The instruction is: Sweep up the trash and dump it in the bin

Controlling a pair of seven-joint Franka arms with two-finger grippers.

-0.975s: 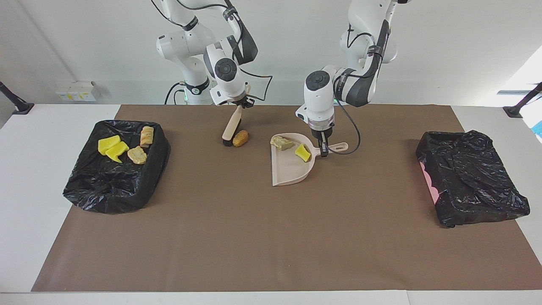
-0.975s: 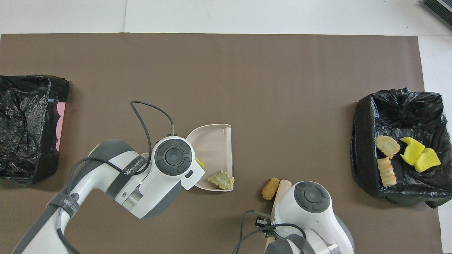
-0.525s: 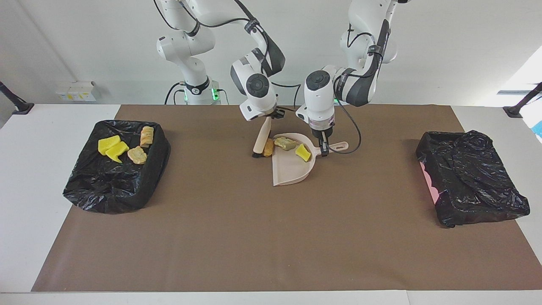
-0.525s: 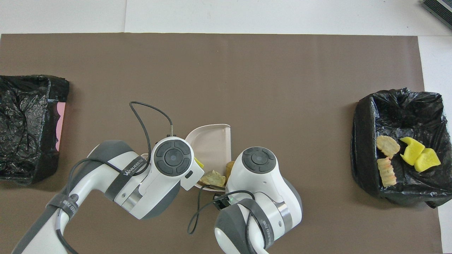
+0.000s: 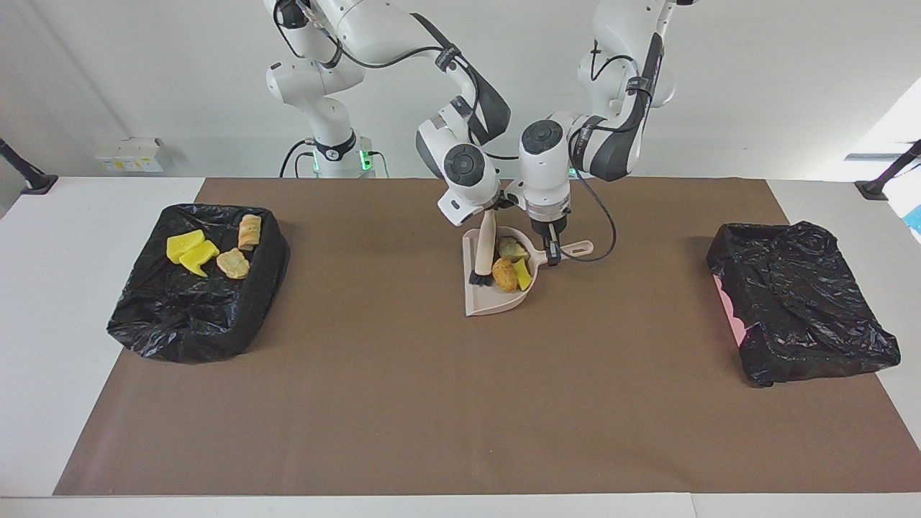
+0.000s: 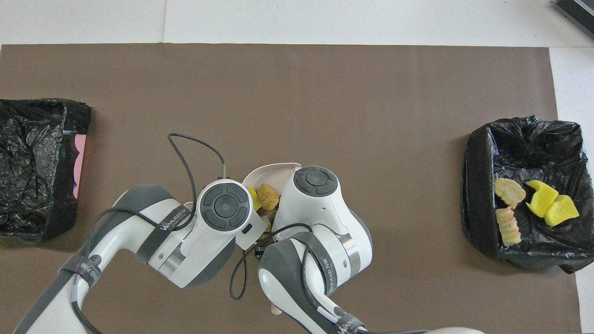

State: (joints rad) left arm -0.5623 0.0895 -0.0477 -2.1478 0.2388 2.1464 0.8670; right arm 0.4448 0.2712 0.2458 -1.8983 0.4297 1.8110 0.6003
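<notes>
The brush's dark bristles [image 5: 481, 279] are inside the loaded dustpan, so my right gripper should pull the brush out of the way before my left gripper raises the dustpan to the empty bin [image 5: 803, 302].
A beige dustpan [image 5: 491, 306] lies on the brown mat near the robots, and my left gripper [image 5: 551, 251] is shut on its handle [image 5: 578, 250]. My right gripper [image 5: 491, 211] is shut on a beige hand brush [image 5: 485, 247], which stands tilted with its dark bristles inside the pan. Three pieces of trash lie in the pan: a brown lump [image 5: 504, 274], a yellow sponge piece [image 5: 523, 274] and a greenish-tan chunk [image 5: 512, 249]. In the overhead view both wrists cover most of the dustpan [image 6: 271, 169]; the brown lump [image 6: 268, 196] shows between them.
A black-lined bin [image 5: 198, 309] at the right arm's end of the table holds yellow sponge pieces [image 5: 191, 252] and tan chunks [image 5: 234, 264]. A second black-lined bin [image 5: 799, 309] stands at the left arm's end. A cable [image 6: 195, 148] loops beside the left wrist.
My right gripper has carried the brush toward the left arm's end, pushing the brown lump off the mat into the dustpan. The other two pieces have shifted deeper. The left gripper stayed put.
</notes>
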